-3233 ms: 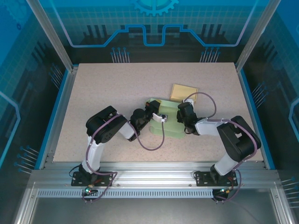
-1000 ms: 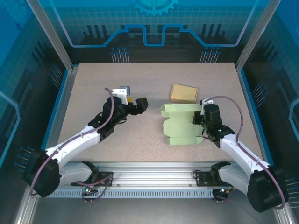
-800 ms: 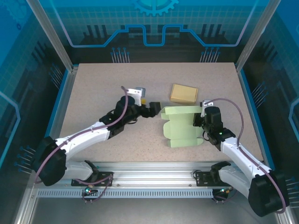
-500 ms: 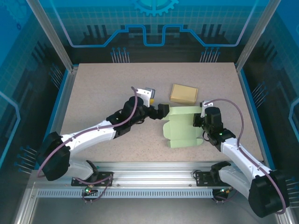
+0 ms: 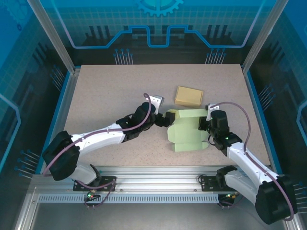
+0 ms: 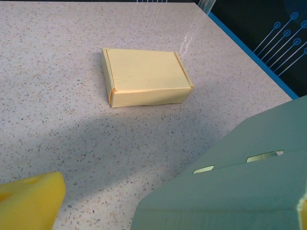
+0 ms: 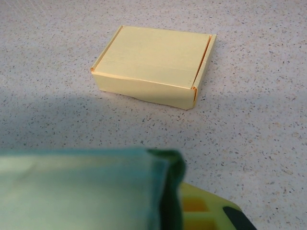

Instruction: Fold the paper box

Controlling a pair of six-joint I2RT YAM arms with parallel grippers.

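The corner flap (image 5: 179, 113) reaches out beyond the raised side of the green sheet. Next, my left gripper moves back and then pushes the flap in from its outer end (image 6: 149, 206).
The paper box (image 5: 188, 130) is a pale green, part-folded sheet held over the middle right of the table. My right gripper (image 5: 207, 123) is shut on its right edge. In the right wrist view the green sheet (image 7: 81, 189) stands pinched beside my yellow finger (image 7: 206, 211). My left gripper (image 5: 166, 119) is open at the sheet's upper left corner. In the left wrist view the slotted green flap (image 6: 240, 187) rises between the wide-apart yellow fingers (image 6: 29, 201).
A finished yellow box (image 5: 188, 96) lies closed just behind the green sheet, and is seen close ahead in both wrist views (image 6: 144, 76) (image 7: 153, 62). A blue rail (image 5: 61, 110) and glass walls border the speckled table (image 5: 110, 86).
My left arm has swung right across the table until its open gripper reached the green sheet's left corner. The right gripper and the sheet have moved up and to the right.
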